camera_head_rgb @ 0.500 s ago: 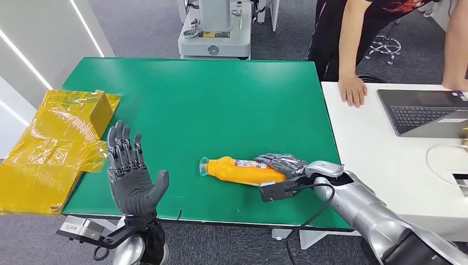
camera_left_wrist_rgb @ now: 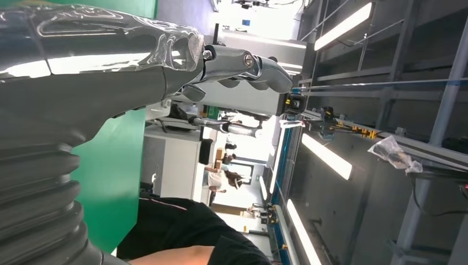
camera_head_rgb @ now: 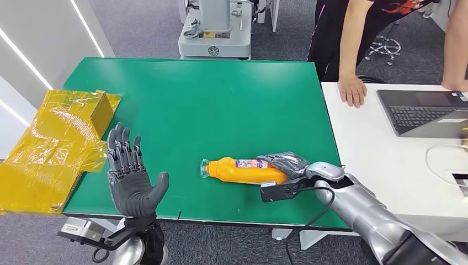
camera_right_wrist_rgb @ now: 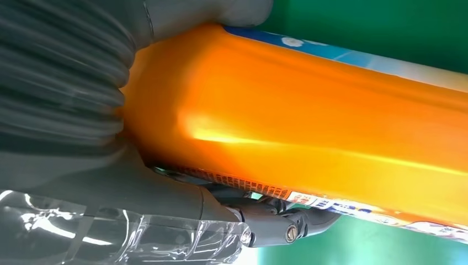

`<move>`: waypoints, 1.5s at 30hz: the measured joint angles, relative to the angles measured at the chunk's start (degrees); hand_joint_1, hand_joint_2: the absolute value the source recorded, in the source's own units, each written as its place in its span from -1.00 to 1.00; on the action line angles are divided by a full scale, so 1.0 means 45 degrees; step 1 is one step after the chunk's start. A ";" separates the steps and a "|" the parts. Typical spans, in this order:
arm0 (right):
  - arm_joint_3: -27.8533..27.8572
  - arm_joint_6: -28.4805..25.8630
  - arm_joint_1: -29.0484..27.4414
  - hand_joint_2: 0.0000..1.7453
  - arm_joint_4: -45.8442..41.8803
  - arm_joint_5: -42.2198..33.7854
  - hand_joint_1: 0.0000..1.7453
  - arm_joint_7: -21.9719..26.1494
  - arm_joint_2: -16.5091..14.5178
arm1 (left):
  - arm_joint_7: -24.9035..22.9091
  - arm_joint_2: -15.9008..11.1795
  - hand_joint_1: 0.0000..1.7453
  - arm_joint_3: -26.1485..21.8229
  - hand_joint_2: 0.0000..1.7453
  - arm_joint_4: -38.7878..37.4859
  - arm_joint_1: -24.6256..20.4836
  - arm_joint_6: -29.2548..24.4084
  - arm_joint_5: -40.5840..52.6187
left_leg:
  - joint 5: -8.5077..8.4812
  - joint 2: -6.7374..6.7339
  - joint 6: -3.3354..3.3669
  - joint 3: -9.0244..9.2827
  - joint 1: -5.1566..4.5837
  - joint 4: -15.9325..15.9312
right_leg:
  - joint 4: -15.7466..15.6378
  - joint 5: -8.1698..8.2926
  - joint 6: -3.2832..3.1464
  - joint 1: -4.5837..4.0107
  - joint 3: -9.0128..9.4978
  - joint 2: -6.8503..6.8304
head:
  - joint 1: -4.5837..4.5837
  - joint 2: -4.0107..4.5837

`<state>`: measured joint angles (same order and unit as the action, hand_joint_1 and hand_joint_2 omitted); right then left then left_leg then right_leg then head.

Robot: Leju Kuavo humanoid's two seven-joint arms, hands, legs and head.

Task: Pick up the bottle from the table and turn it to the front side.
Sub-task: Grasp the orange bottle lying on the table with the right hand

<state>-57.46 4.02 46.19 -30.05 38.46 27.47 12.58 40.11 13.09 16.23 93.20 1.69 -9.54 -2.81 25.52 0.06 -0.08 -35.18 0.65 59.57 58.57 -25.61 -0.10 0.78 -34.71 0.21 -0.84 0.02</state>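
My gripper should expect the orange bottle to show a hidden red and blue front label when it turns the bottle, because mostly plain orange plastic faces up.
An orange bottle with a blue and white label lies on its side near the front of the green table, its cap pointing left. My right hand grips its base end, dark fingers wrapped over the top. In the right wrist view the orange bottle sits tight against my right hand, thumb on one side and fingers on the other. My left hand stands upright at the table's front left edge, fingers spread and holding nothing. The left wrist view shows that left hand with fingers extended.
Crumpled yellow bags and a yellow box overhang the table's left edge. A white table adjoins on the right with a laptop. A person's hand rests on it. A grey machine base stands beyond the far edge.
My right hand's fingers have settled a little further over the bottle's base. The bottle has barely shifted, and the left hand has stayed still.
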 joint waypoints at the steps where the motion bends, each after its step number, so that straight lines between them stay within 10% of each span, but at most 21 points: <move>1: -0.0004 -0.0043 -0.0008 1.00 0.0000 -0.0002 1.00 -0.0008 -0.0002 | 0.0000 0.0000 -1.00 -0.0002 1.00 0.0000 0.0020 -0.0004 0.0001 | 0.0000 0.0001 0.0000 0.0000 0.0000 0.0000 | 0.0000 0.0000 0.0000 0.0000 0.0000 -0.0001 | -0.0001 0.0001; 14: 0.0735 -0.3965 -0.1146 1.00 -0.0403 -0.1540 1.00 -0.0553 -0.0263 | 0.0000 0.0000 -1.00 -0.0013 1.00 0.0000 0.0104 -0.0404 -0.0008 | 0.0000 0.0028 0.0000 -0.0014 0.0001 -0.0001 | 0.0002 -0.0002 0.0000 -0.0001 -0.0001 -0.0026 | 0.0001 0.0000; 28: 0.4051 -0.9444 -0.5141 1.00 -0.4498 -0.3044 1.00 0.1673 -0.1507 | -0.0006 -0.0005 -1.00 0.0219 1.00 -0.1337 -0.0223 0.0384 -0.1002 | 0.0025 0.0038 -0.0012 -0.0024 0.0003 -0.0013 | 0.0001 -0.0036 -0.0009 -0.0004 -0.0027 -0.0031 | -0.0002 0.0000; 45: 0.4342 -0.7909 -0.6471 1.00 -0.6546 -0.1844 1.00 0.1306 -0.2217 | -0.1297 -0.0187 -1.00 0.1371 1.00 -0.4192 -0.2022 0.2172 -0.1696 | 0.0024 0.0037 -0.0011 -0.0032 0.0002 -0.0010 | 0.0003 -0.0033 -0.0010 -0.0002 -0.0030 -0.0030 | -0.0002 0.0000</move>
<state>-37.92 -31.58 17.07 -59.51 30.16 33.35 2.61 34.27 12.25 22.40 74.34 -7.41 0.23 -10.45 25.62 0.23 -0.13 -35.33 0.65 59.52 58.58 -25.76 -0.14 0.77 -34.85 0.08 -0.85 0.02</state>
